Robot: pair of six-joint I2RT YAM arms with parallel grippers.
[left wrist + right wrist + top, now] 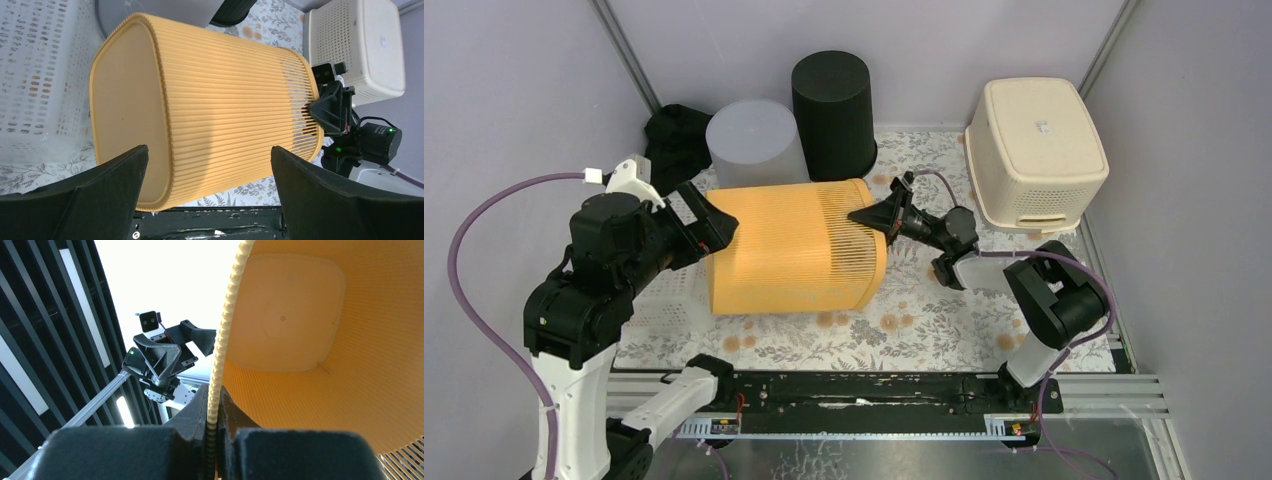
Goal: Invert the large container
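Observation:
My right gripper grips the large container's rim (881, 264); the container's closed bottom (714, 280) faces my left gripper. I should push on until the bottom is beneath it, then release.
The large container (794, 245) is an orange ribbed bin lying on its side on the floral mat, closed bottom to the left and open mouth to the right. My right gripper (871, 217) is shut on the top of its rim; in the right wrist view (214, 405) the ribbed rim sits between the jaws and the bin's inside (300, 340) shows. My left gripper (714, 228) is open at the bin's bottom end, upper left corner. In the left wrist view (209, 150) its fingers stand wide apart in front of the bin (225, 115), not touching it.
A grey round bin (754, 140) and a black round bin (834, 110) stand just behind the orange one. A cream basket (1036, 150) sits upside down at back right. A white perforated basket (664, 300) lies under the left arm. A black cloth (676, 135) lies back left.

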